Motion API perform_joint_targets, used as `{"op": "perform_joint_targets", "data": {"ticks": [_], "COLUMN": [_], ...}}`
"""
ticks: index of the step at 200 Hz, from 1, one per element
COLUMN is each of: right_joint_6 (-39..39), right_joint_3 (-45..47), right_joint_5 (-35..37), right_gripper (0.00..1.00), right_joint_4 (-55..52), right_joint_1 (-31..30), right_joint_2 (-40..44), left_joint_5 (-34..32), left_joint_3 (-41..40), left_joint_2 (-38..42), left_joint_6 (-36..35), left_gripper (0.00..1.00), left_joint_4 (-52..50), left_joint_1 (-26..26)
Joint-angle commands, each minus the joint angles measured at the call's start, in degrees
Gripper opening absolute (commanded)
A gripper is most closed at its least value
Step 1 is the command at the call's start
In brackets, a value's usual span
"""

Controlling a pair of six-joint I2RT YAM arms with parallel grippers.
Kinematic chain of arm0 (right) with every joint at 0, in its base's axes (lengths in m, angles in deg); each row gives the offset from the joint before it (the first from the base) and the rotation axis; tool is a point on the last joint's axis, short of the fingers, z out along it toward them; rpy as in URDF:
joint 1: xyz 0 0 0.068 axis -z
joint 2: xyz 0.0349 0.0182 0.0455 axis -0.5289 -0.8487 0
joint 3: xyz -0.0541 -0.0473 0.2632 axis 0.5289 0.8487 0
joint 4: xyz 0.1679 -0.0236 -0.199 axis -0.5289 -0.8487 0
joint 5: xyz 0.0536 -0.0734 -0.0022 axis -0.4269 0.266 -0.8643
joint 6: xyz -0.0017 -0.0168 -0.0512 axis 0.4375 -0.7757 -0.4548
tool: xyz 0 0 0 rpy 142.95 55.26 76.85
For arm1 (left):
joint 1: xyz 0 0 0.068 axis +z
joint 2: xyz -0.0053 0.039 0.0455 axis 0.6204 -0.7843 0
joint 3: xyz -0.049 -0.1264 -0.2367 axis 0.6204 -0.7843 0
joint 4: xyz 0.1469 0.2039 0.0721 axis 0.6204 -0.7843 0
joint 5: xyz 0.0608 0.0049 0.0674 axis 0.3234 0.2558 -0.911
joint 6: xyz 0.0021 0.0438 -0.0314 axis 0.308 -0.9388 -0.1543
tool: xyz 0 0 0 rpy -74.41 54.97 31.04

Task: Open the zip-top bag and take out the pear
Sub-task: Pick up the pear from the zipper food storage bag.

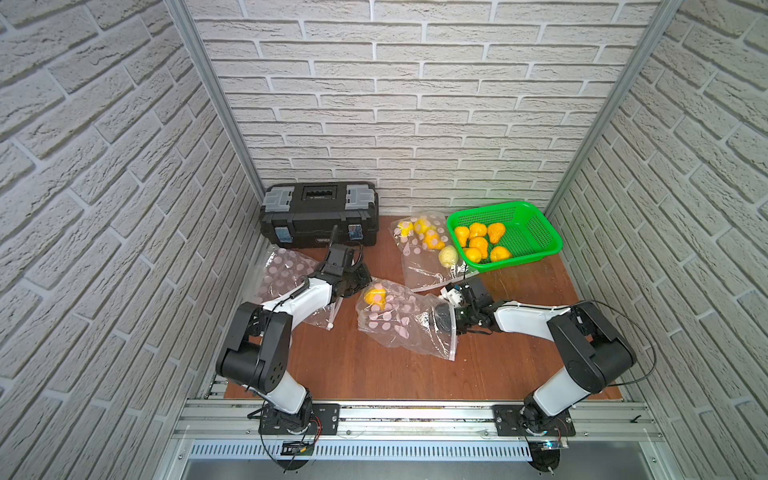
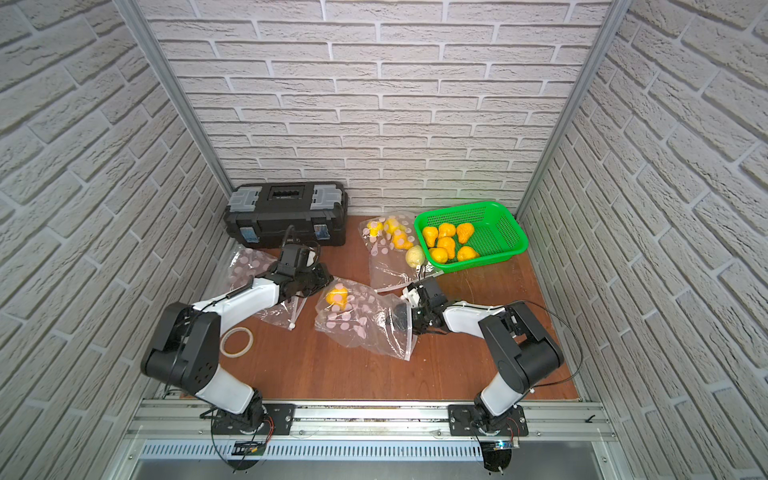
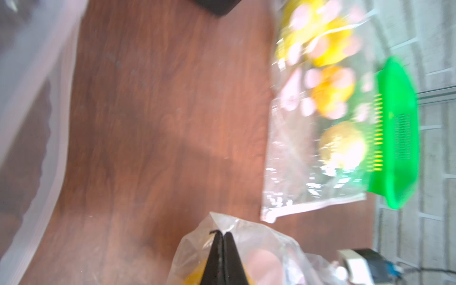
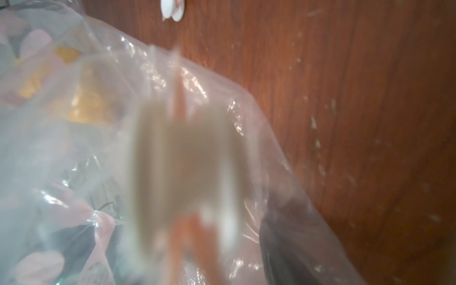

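The pear (image 1: pixel 375 298) is resting at the bag's closed end, far away from my right gripper's fingers, so next my left gripper moves that end toward the bag's opening (image 1: pixel 453 339).
The zip-top bag (image 1: pixel 399 328) (image 2: pixel 365 328), clear with pink dots, lies crumpled mid-table. One orange pear (image 1: pixel 373 296) (image 2: pixel 336 297) sits inside, at its left end. My left gripper (image 1: pixel 360 279) (image 3: pixel 223 234) is shut on a pinch of the bag's plastic right beside the pear (image 3: pixel 195 274). My right gripper (image 1: pixel 446 320) reaches into the bag's opposite end, its dark fingers (image 4: pixel 283 246) spread apart under the film. Plastic covers the right wrist view, where the pear (image 4: pixel 81 106) shows only as a blur.
A green basket (image 1: pixel 536 232) with several pears stands at the back right. Beside it lies a second bag (image 1: pixel 424 270) holding several fruits. A flat dotted bag (image 1: pixel 282 270) lies under my left arm, a black toolbox (image 1: pixel 320 216) behind it, and a tape roll (image 2: pixel 236 340) at front left.
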Motion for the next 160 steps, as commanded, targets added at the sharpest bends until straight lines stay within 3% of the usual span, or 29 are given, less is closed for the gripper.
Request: {"op": "perform_joint_targets", "data": {"ticks": [1, 59, 81, 96, 136, 160], "right_joint_6": [1.4, 2.8, 2.7, 1.8, -3.6, -9.9], "right_joint_3": [3.0, 4.9, 5.5, 5.5, 4.9, 4.3], "right_joint_5": [1.4, -1.1, -3.0, -4.4, -7.9, -5.7], "right_gripper": [0.56, 0.56, 0.57, 0.58, 0.62, 0.62], "right_joint_4": [3.9, 10.4, 13.8, 15.1, 16.6, 15.7], "right_joint_1": [0.1, 0.3, 0.3, 0.3, -1.1, -4.6], "right_joint_2": [-4.6, -6.7, -4.3, -2.5, 2.4, 6.6], "left_joint_5": [0.6, 2.4, 8.6, 8.7, 8.8, 10.5], "left_joint_3": [2.7, 2.4, -1.8, -1.1, -1.2, -0.7], "left_joint_2": [4.2, 8.9, 8.7, 8.2, 6.9, 3.5], "left_joint_6": [1.3, 4.0, 11.6, 11.5, 10.9, 10.8], "left_gripper": [0.0, 0.0, 0.0, 0.0, 0.0, 0.0], "left_joint_4": [-0.3, -1.5, 9.6, 8.6, 7.9, 8.2], "left_joint_1": [-0.2, -0.6, -0.7, -1.4, -1.3, -1.6]}}
